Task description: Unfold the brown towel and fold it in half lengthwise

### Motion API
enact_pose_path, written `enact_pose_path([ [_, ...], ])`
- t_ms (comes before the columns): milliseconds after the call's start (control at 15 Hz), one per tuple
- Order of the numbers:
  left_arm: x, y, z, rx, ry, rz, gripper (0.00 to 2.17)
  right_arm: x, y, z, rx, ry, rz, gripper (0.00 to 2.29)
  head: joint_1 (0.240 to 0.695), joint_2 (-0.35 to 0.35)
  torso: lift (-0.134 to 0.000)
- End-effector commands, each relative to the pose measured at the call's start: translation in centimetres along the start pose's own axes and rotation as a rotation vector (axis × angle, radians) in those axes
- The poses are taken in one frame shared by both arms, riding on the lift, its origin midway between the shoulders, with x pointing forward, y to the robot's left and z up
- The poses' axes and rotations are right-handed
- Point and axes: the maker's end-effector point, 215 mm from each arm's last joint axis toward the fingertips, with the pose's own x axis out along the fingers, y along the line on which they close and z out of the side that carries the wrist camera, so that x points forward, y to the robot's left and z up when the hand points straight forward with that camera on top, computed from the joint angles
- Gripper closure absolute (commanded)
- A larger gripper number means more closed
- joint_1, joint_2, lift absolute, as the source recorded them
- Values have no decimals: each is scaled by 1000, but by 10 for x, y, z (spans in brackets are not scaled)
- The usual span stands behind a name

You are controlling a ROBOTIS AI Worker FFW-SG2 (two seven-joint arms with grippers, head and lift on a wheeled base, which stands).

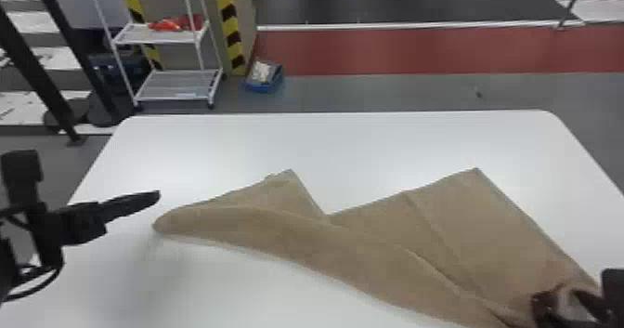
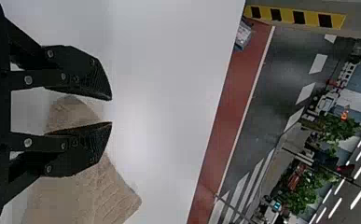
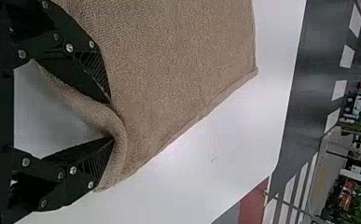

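The brown towel [image 1: 441, 229] has a slanted fold [image 1: 320, 241] running along it, so it will spread out into a wider flat rectangle when the robot pulls the towel's corner.
In the head view the left gripper [image 1: 156, 196] is over the table's left part, just beyond the rounded left end of the brown towel [image 1: 371, 252]. The towel lies slanted across the table, partly folded over, with two corners pointing to the far side. At the lower right is the right gripper [image 1: 550, 301], at the towel's near right part. The left wrist view has the left gripper [image 2: 111, 111] open, nothing held, with the towel [image 2: 75, 196] beyond. In the right wrist view the right gripper's [image 3: 112, 119] fingers stand apart, a curled towel edge [image 3: 94, 109] running between them.
The white table [image 1: 325, 155] has rounded far corners. On the floor behind it stand a white shelf rack [image 1: 172, 88] and a blue box [image 1: 263, 78], left of the red floor strip.
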Motion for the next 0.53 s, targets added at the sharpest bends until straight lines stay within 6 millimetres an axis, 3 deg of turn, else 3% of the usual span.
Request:
enact_pose_path([
  [0, -1, 2, 1, 2, 0, 6, 12, -7, -7, 0, -28, 16, -10, 33, 695, 63, -123],
  [200, 0, 1, 1, 2, 0, 3, 49, -6, -20, 14, -105, 6, -5, 43, 695, 59, -123],
  [467, 1, 1, -3, -3, 7, 1, 56, -4, -60, 45, -310, -6, -26, 49, 695, 44, -123],
])
